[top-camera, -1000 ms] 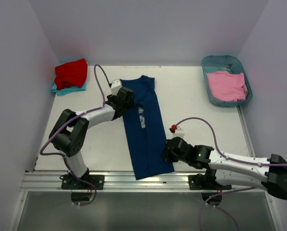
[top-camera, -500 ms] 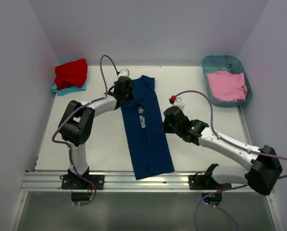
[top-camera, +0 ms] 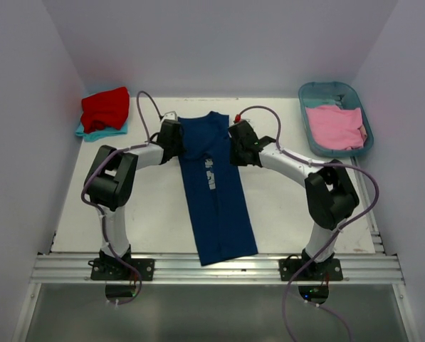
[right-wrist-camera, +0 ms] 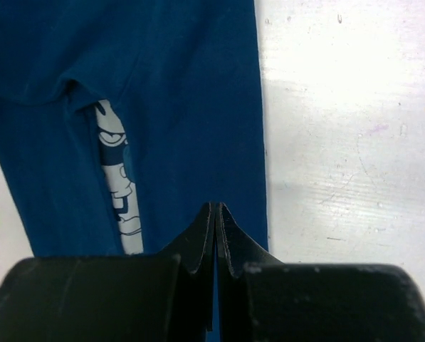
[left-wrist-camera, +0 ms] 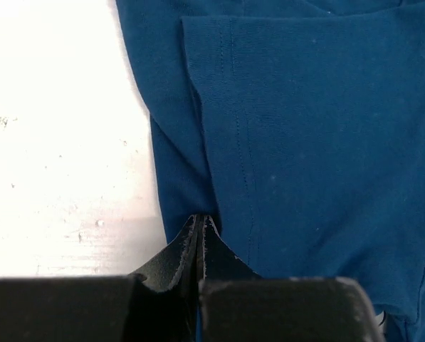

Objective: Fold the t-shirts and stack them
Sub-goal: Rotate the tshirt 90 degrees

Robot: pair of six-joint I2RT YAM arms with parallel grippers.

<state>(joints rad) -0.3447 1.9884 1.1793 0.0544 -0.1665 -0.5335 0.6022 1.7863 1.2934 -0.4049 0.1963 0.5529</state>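
Observation:
I should first pull the navy t-shirt straight with my left gripper and my right gripper, because it slants, with its near end over the metal rail. Then I should fold that end (top-camera: 253, 251) up.
The navy t-shirt (top-camera: 216, 199) lies on the white table (top-camera: 148, 206) as a long strip folded lengthwise, its pale cartoon print (top-camera: 209, 173) showing along the fold. My left gripper (top-camera: 175, 137) is at its upper left edge. In the left wrist view the left gripper (left-wrist-camera: 200, 218) is shut, empty above the navy cloth (left-wrist-camera: 305, 142) near its edge. My right gripper (top-camera: 237, 146) mirrors it at the upper right edge. In the right wrist view the right gripper (right-wrist-camera: 217, 206) is shut, empty, above the navy cloth (right-wrist-camera: 184, 107) beside the print (right-wrist-camera: 119, 185).
A folded red t-shirt (top-camera: 105, 107) rests on a teal one (top-camera: 91, 132) at the back left corner. A pink t-shirt (top-camera: 334, 127) lies in the teal plastic tub (top-camera: 337, 83) at the back right. Pale walls enclose the table on three sides.
Both arms moved toward the shirt's collar end. The right gripper travelled from the lower right hem to the upper right edge. Both grippers closed. The shirt has not shifted.

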